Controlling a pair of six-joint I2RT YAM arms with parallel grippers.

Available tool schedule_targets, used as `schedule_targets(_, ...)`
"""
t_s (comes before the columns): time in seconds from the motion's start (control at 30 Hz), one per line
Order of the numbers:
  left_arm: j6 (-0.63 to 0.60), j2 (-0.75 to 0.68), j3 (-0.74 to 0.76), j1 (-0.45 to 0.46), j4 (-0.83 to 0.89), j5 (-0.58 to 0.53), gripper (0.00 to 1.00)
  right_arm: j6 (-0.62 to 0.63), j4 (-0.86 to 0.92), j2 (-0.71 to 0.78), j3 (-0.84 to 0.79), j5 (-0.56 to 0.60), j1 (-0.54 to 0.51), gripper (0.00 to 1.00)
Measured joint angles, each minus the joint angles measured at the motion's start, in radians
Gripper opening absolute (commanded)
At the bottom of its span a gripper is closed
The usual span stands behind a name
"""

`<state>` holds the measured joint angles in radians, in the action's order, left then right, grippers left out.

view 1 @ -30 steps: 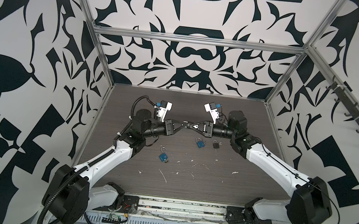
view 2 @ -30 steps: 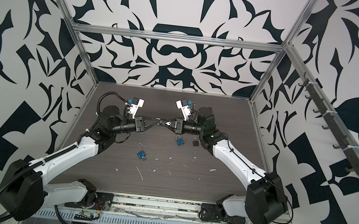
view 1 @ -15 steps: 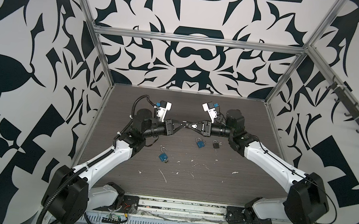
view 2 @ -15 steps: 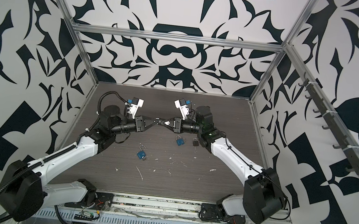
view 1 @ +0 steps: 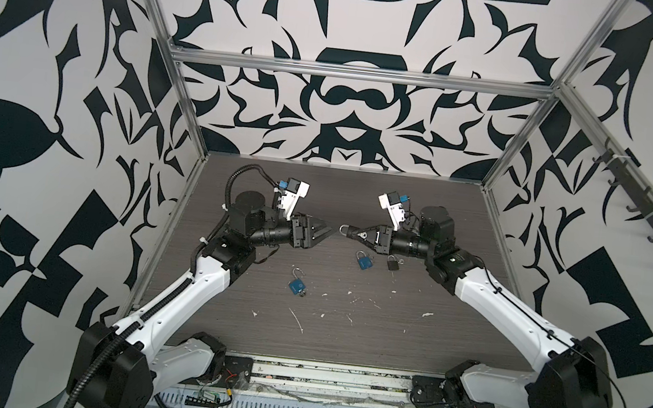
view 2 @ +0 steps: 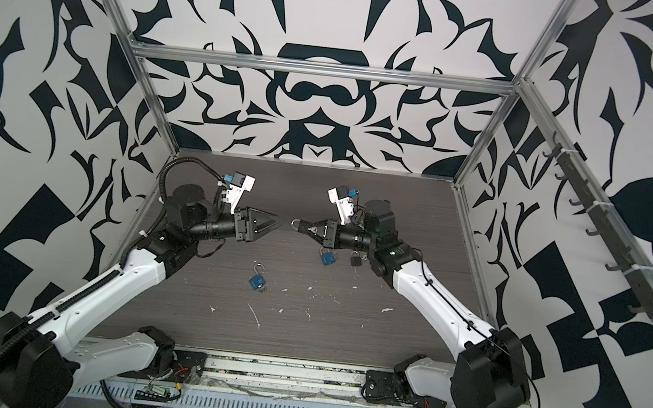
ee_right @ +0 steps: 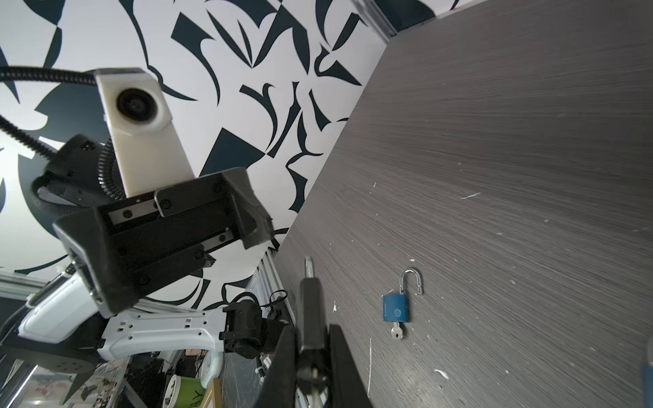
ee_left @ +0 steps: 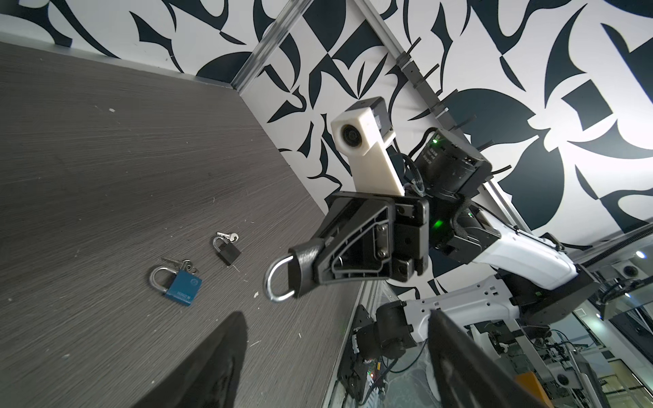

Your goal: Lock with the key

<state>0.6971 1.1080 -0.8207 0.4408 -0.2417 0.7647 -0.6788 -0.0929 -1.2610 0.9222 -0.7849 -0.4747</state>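
Observation:
The shackle [view 1: 342,230] runs at a slant past the open fingers of my left gripper. Next, my left gripper turns in line with the black padlock before it closes on the shackle.
My right gripper [view 1: 351,231] [view 2: 302,226] [ee_right: 312,328] is shut on a black padlock [ee_right: 311,303], held in the air above the table. The padlock's silver shackle [ee_left: 279,282] [view 1: 342,230] sticks out past the fingertips and looks closed. In the right wrist view a blurred metal piece sits at the padlock's base between the fingers; I cannot tell whether it is the key. My left gripper [view 1: 330,230] [view 2: 278,224] [ee_left: 335,318] faces the shackle across a small gap. It is open with nothing between its fingers.
A blue padlock [view 1: 296,285] [ee_right: 396,307] with an open shackle and a key in it lies on the dark table [view 1: 385,337]. A shut blue padlock [view 1: 364,261] [ee_left: 178,282] and a small black padlock [view 1: 392,263] [ee_left: 228,250] lie under the right gripper, each with keys. White scraps dot the table.
My left gripper was shut at the held padlock's shackle end; it has opened and drawn back a little, leaving a gap. The right gripper keeps its hold.

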Motion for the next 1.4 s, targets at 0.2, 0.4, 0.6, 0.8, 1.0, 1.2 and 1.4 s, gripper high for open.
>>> schedule_targets(0.2,0.007,0.002,0.008,0.000,-0.015,0.025,0.84,0.006,0.064,0.045,-0.001,0.021,0.014,0.00)
schedule_targets(0.4,0.072,0.039,0.047,0.000,-0.133,0.080,0.89,-0.006,0.056,0.052,-0.014,0.002,0.014,0.00)
schedule_targets(0.6,0.181,0.119,0.048,0.000,-0.290,0.167,0.80,-0.062,-0.016,0.048,-0.041,-0.040,0.014,0.00)
schedule_targets(0.8,0.231,0.146,0.048,0.000,-0.346,0.213,0.73,-0.103,-0.080,0.048,-0.043,-0.069,0.008,0.00)
schedule_targets(1.0,0.254,0.152,0.048,0.003,-0.368,0.227,0.62,-0.117,-0.112,0.029,-0.043,-0.094,-0.014,0.00)
schedule_targets(1.2,0.270,0.196,0.047,0.019,-0.393,0.240,0.51,-0.127,-0.118,-0.003,-0.043,-0.094,-0.031,0.00)
schedule_targets(1.4,0.280,0.219,0.046,0.031,-0.406,0.243,0.47,-0.131,-0.114,-0.012,-0.043,-0.092,-0.034,0.00)
